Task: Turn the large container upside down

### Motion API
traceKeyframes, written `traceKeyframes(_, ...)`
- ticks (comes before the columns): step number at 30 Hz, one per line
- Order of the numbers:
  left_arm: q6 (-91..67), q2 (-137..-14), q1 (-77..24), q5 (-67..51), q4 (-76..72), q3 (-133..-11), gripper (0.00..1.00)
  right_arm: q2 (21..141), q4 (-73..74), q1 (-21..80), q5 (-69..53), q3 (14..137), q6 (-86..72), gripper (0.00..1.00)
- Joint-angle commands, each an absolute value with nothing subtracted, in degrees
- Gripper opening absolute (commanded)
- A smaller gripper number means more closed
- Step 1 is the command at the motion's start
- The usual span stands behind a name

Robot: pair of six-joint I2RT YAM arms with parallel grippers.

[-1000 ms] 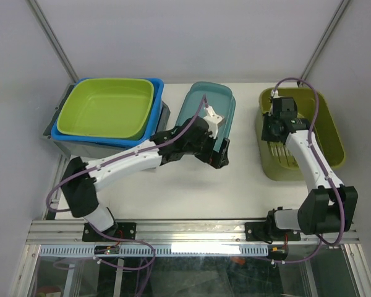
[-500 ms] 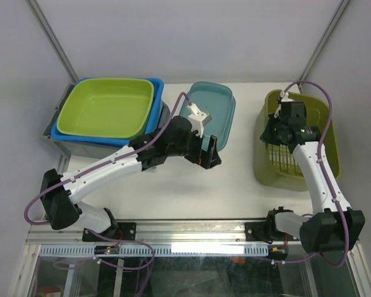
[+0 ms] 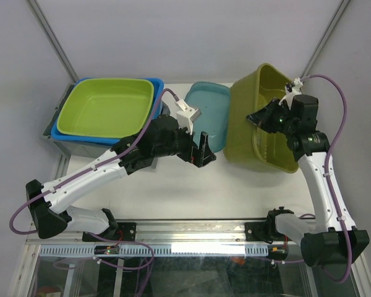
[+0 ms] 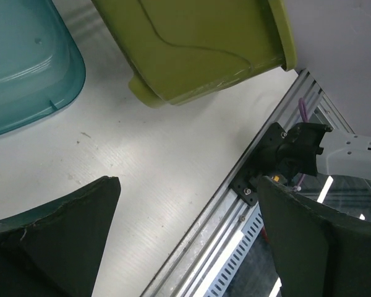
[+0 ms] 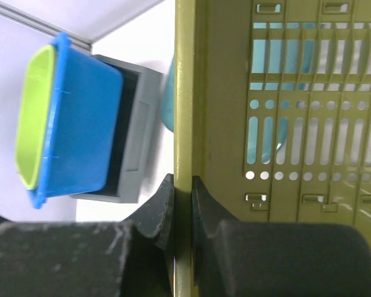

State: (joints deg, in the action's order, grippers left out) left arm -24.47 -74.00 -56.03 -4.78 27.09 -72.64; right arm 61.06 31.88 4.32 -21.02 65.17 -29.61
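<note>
My right gripper needs to swing the large container's held rim (image 3: 256, 98) over and down, away from the teal tub, because the large container's opening (image 3: 272, 143) still faces my right arm.
The large container (image 3: 260, 133) is an olive-green slotted bin, lifted and tipped on its side at the right of the table, its opening turned toward the right arm. My right gripper (image 3: 261, 117) is shut on its rim; in the right wrist view the two fingers (image 5: 183, 185) pinch the thin olive wall (image 5: 284, 93). My left gripper (image 3: 204, 150) hangs open over bare table left of the container, holding nothing. Its wrist view shows the container's outer side wall (image 4: 204, 43) above the wide-apart fingers (image 4: 187, 185).
A teal tub (image 3: 211, 111) lies just left of the tipped container, touching or nearly so. A lime-green tub nested in a blue one on a grey bin (image 3: 108, 108) stands at the back left. The metal rail (image 3: 191, 230) runs along the near table edge.
The right gripper closed on the container's rim, then lifted and tipped it up and leftward toward the teal tub. The left arm mostly rose, staying near the teal tub.
</note>
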Motion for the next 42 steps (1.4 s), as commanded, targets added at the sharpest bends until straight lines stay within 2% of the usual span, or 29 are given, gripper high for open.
traceKeyframes(1, -24.4, -71.2, -56.2, -2.0, 27.3, -74.0, 0.99, 58.1, 24.0, 3.5, -28.1, 65.9, -37.1, 0.00)
traceKeyframes(7, -25.4, -69.6, -56.2, -1.3, 27.4, -72.9, 0.99, 56.0, 22.2, 0.9, -30.9, 63.6, -39.6, 0.00)
traceKeyframes(12, -25.5, -68.8, -56.2, -0.9, 27.4, -72.9, 0.99, 53.1, 12.4, -4.0, -39.4, 58.2, -48.5, 0.00)
traceKeyframes(20, -26.2, -70.4, -56.2, -2.2, 27.3, -72.6, 0.99, 54.2, -27.0, -7.9, -47.5, 42.2, -80.1, 0.00)
traceKeyframes(27, -27.1, -72.3, -56.2, 0.0, 27.7, -72.3, 0.99, 55.6, -34.8, -11.4, -51.3, 36.5, -85.6, 0.00)
traceKeyframes(32, -26.5, -75.4, -55.6, -0.1, 27.2, -72.2, 0.99, 57.5, -48.6, -16.7, -56.2, 29.1, -93.8, 0.00)
traceKeyframes(42, -21.9, -74.7, -51.9, -14.2, 17.8, -70.1, 0.99, 59.7, -54.4, -23.6, -66.0, 27.6, -96.8, 0.00)
